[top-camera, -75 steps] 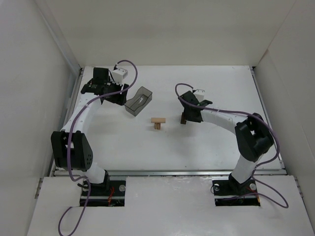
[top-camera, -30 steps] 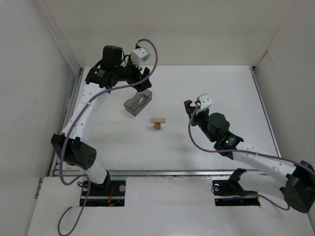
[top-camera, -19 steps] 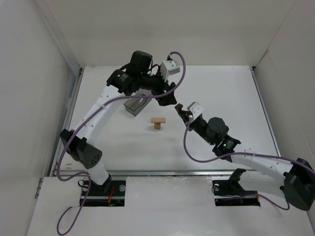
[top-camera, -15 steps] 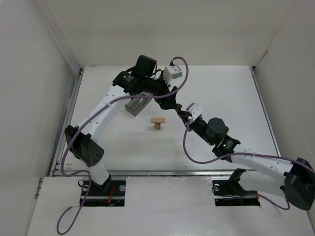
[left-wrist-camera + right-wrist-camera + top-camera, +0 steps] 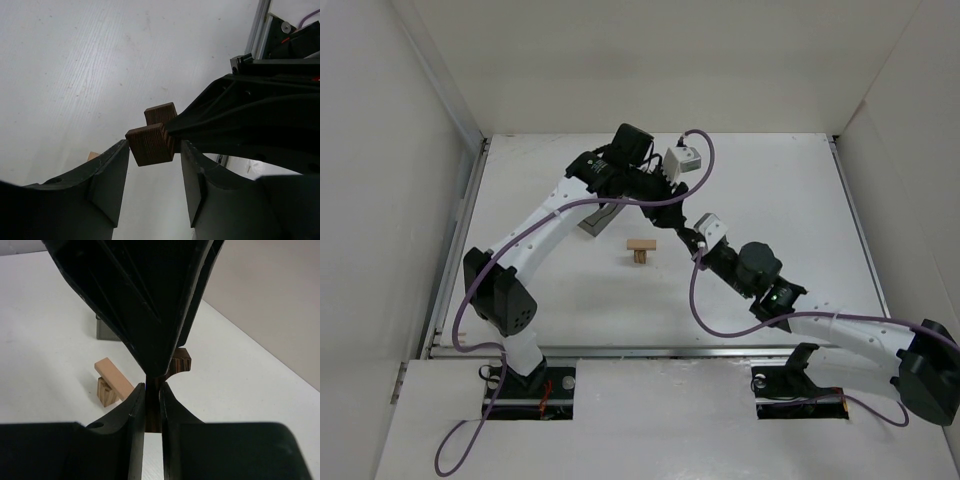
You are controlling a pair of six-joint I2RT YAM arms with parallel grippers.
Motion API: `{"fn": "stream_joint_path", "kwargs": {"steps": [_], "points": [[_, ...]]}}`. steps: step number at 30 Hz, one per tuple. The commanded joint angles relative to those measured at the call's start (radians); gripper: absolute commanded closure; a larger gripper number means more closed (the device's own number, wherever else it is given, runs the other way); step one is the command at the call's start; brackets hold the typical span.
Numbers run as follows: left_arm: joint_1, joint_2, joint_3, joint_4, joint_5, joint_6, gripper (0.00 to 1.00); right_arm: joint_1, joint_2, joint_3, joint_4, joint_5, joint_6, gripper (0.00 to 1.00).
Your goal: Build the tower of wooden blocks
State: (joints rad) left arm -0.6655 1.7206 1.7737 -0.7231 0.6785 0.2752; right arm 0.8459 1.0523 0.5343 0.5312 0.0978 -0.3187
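Observation:
The dark brown block (image 5: 159, 131) lies at a slant between the open fingers of the robot's left gripper, so next the left gripper closes squarely on its near end (image 5: 149, 149) before the right gripper opens.
The wood block tower (image 5: 641, 250) stands mid-table: a light tan block laid crosswise on a striped tan block, also in the right wrist view (image 5: 111, 382). My right gripper (image 5: 151, 387) is shut on a dark brown block (image 5: 152, 407) and holds it above the table just right of the tower. A second dark brown end (image 5: 181, 360) shows just beyond it. In the left wrist view my left gripper (image 5: 154, 145) is open, with its fingers either side of that dark block (image 5: 150, 145) and not touching it. In the top view the two grippers meet, left (image 5: 677, 213) above right (image 5: 690, 238).
The translucent grey bin (image 5: 595, 220) sits behind and left of the tower, mostly hidden under the left arm; it shows in the right wrist view (image 5: 105, 330). White walls close in the table on three sides.
My left arm has swung from the bin rightwards to the right gripper. My right gripper has carried the dark block leftwards, close to the tower.

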Motion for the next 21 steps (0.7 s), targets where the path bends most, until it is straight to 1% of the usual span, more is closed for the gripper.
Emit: {"fn": "stream_joint_path", "kwargs": {"steps": [1, 3, 18, 21], "points": [[0.0, -0.004, -0.01, 0.007, 0.024, -0.008, 0.59, 0.01, -0.021, 0.039, 0.079, 0.01, -0.01, 1.0], [0.0, -0.004, -0.01, 0.007, 0.024, -0.008, 0.6, 0.01, -0.021, 0.039, 0.079, 0.01, -0.01, 1.0], [0.0, 0.005, -0.03, 0.007, 0.044, -0.008, 0.6, 0.019, -0.031, 0.049, 0.079, 0.01, -0.028, 1.0], [0.0, 0.005, -0.03, 0.007, 0.044, -0.008, 0.54, 0.019, -0.031, 0.049, 0.079, 0.0, -0.028, 1.0]]}}
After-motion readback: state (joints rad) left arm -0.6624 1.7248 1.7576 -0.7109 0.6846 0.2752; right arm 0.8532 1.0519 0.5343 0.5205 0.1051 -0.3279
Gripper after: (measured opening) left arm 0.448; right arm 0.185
